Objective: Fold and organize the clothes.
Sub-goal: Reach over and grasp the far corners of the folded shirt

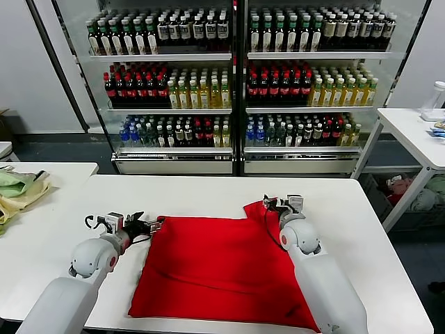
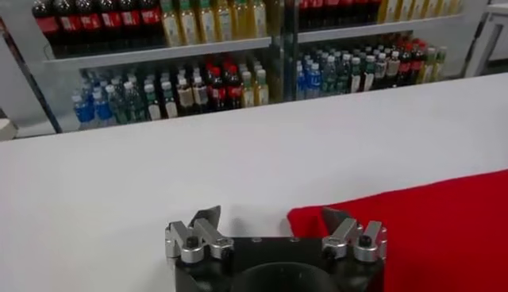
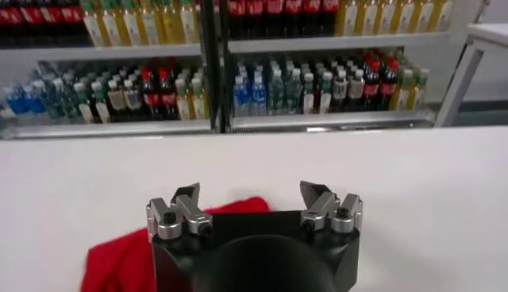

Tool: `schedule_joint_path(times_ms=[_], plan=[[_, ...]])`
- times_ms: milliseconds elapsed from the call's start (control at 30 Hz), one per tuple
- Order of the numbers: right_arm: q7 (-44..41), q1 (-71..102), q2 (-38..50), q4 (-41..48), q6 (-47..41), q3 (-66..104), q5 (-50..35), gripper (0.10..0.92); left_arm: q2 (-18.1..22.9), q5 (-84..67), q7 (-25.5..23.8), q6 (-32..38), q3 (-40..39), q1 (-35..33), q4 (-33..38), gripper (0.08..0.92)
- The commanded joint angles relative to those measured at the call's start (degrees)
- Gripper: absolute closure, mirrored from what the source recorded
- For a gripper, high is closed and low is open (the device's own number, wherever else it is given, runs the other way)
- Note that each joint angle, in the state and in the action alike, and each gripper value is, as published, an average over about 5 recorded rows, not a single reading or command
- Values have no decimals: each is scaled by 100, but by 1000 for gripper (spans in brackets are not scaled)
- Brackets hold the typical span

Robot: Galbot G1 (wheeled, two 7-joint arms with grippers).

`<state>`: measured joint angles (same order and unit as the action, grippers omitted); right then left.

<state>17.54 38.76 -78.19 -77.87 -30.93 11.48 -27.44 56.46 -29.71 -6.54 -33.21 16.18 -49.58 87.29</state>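
Note:
I can see a soft crease [image 1: 201, 283] running across the flat red T-shirt, so its far edge [image 1: 201, 218] will fold over and its near edge will stay in place when I pull it.
The red T-shirt [image 1: 215, 268] lies flat on the white table [image 1: 201, 191], plain side up, with a sleeve sticking out at the far right. My left gripper [image 1: 154, 225] is open at the shirt's far left corner. In the left wrist view [image 2: 272, 217] one finger stands over the red cloth [image 2: 429, 230]; the other is over bare table. My right gripper [image 1: 276, 203] is open just above the far right sleeve. In the right wrist view [image 3: 251, 193] a red tip of the shirt [image 3: 131, 250] shows below the jaws.
A pale green and yellow cloth pile [image 1: 17, 191] lies on a side table at the left. Drink coolers [image 1: 236, 83] stand behind the table. Another white table [image 1: 417, 132] stands at the right, with a basket of cloth [image 1: 410, 195] under it.

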Motion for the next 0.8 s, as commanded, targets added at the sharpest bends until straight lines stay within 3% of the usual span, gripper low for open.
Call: schedule_joint_path(times_ms=[33,333,667,800], plan=[[-105,-268,-141,545,101,-58,80,203,14,66,-255,-4,-109,338,-416,177],[-86,-301,-167,617,90,-63,54,203,-2,112,-627,-10,18,178,-378,177],[320,-44,-113,84,-199,-133,39,207,-35,208,-686,-15,93,80,-355,178],[317,-21,-117,85,-194,-125,24,278,-42,211,-770,-12,111,23,-335,222]])
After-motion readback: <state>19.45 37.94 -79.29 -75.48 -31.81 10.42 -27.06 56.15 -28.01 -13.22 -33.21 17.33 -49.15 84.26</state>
